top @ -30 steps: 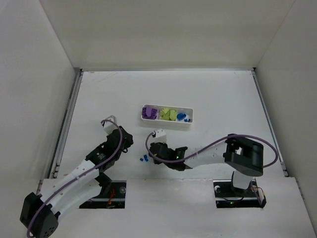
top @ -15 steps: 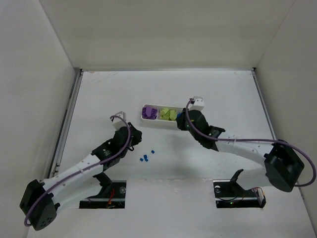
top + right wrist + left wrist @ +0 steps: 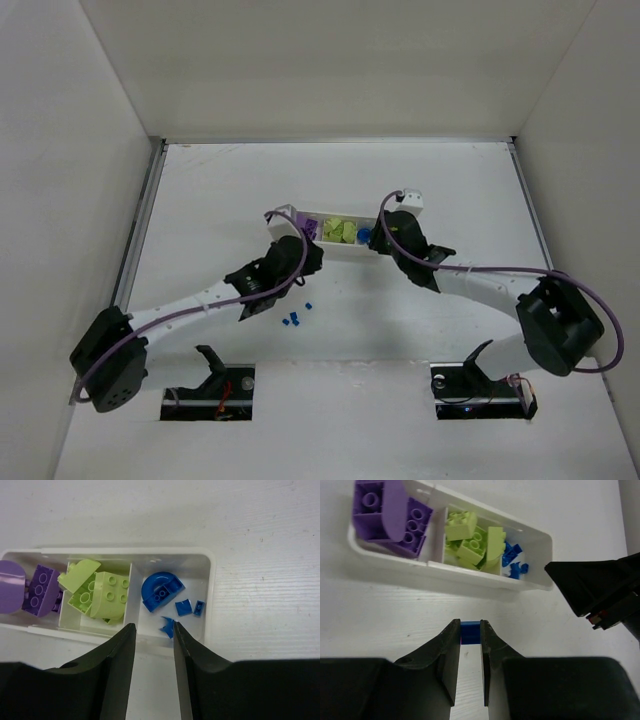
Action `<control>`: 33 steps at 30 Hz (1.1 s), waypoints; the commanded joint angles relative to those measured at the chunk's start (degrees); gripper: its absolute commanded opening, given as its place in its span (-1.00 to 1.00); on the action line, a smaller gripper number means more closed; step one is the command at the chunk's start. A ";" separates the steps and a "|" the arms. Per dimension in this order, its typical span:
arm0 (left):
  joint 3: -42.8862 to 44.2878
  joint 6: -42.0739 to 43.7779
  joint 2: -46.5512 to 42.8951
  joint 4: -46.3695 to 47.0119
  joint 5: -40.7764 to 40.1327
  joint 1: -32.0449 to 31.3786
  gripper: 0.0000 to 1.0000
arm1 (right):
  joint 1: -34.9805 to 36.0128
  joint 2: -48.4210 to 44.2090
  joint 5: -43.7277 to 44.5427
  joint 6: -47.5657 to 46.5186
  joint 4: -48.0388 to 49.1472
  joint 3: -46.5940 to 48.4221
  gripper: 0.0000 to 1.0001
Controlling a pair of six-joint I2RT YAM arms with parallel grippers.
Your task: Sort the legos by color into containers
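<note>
The tiny blue piece (image 3: pixel 470 633) is at the ends of my left gripper's fingers, which should continue over free bottom in the tray's blue section (image 3: pixel 150 623) and release there.
The white tray (image 3: pixel 330 247) has three compartments: purple bricks (image 3: pixel 390 515) on the left, yellow-green bricks (image 3: pixel 472 537) in the middle, blue pieces (image 3: pixel 512 560) on the right. My left gripper (image 3: pixel 470 631) is shut on a tiny blue piece (image 3: pixel 470 632), just short of the tray's near wall (image 3: pixel 470 577); in the top view it (image 3: pixel 303 252) is at the tray's left part. My right gripper (image 3: pixel 154 627) is open and empty above the near edge of the blue compartment, over a curved blue brick (image 3: pixel 161 591) and small blue bits; in the top view it (image 3: pixel 378 243) is at the tray's right end.
A few tiny blue pieces (image 3: pixel 292 319) lie loose on the white table below the tray, with one more (image 3: pixel 309 304) a little above them. White walls enclose the table on the left, back and right. The two arms meet close together at the tray.
My left gripper has moved up and right to the tray with a blue piece. My right gripper went from the loose blue pieces to the tray's right end and stays there.
</note>
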 commanded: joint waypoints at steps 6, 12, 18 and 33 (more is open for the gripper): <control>11.55 4.56 13.04 10.33 1.80 -2.12 -0.77 | -0.51 -11.36 1.68 1.65 2.40 -4.93 -0.16; 19.90 5.18 24.03 11.83 5.84 -1.24 -0.75 | -0.95 -16.03 2.82 6.74 2.05 -12.84 -0.25; 27.72 6.24 33.18 12.01 7.42 -0.89 -0.73 | -0.60 -22.53 2.56 9.30 2.05 -18.03 -0.25; 29.24 8.26 31.71 10.51 7.25 0.43 -0.31 | 9.75 -26.32 0.72 8.78 1.87 -20.33 -0.35</control>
